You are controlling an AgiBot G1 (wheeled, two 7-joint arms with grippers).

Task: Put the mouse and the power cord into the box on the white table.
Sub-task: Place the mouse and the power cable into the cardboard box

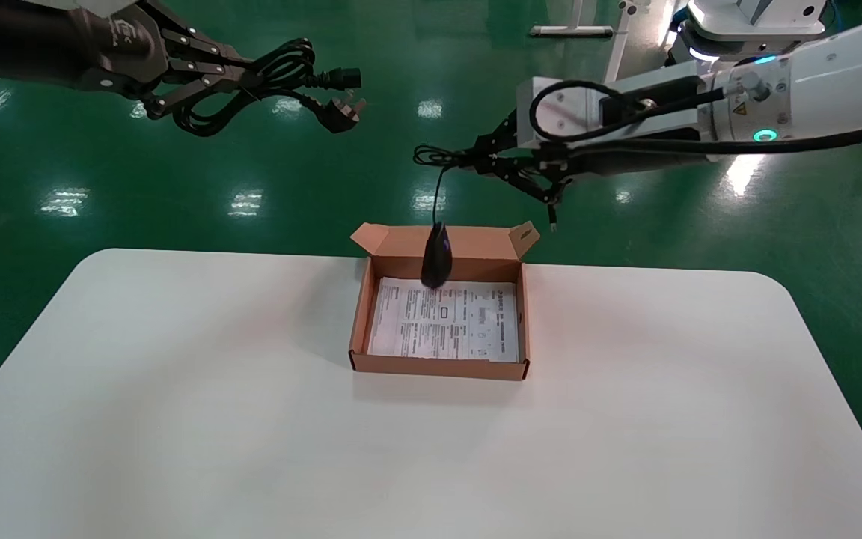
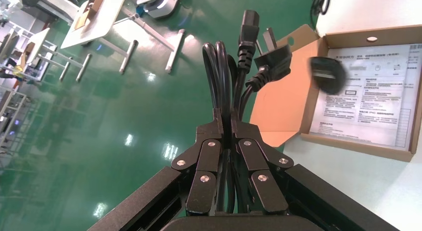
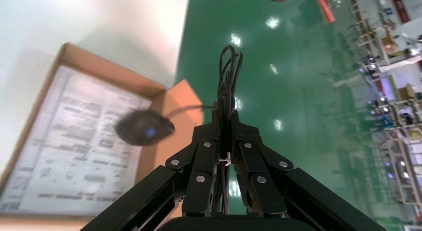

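I can see the black mouse (image 1: 437, 256) hanging over the open brown box, so I should keep lowering the bundled wire over the printed sheet (image 1: 444, 323) with my right gripper until both rest inside.
The brown box (image 1: 438, 367) sits open on the white table (image 1: 176, 412), a printed sheet lining its bottom. The black mouse (image 1: 436, 258) hangs by its thin wire over the box's far end, just above the sheet. My right gripper (image 1: 474, 162) is beyond and above the box, shut on the bundled wire (image 3: 227, 76). The mouse (image 3: 144, 127) dangles blurred beside it. High at the far left, my left gripper (image 1: 240, 75) is shut on the looped power cord (image 1: 285, 71). Its plugs (image 2: 259, 47) stick out past the gripper (image 2: 226, 119), and the box (image 2: 356, 144) lies off to one side.
The box's flap lid (image 1: 476, 241) stands open along the far side, with small side tabs. Green floor lies beyond the table's far edge. A white stand (image 1: 573, 30) is far back, and other tables (image 2: 89, 17) stand in the distance.
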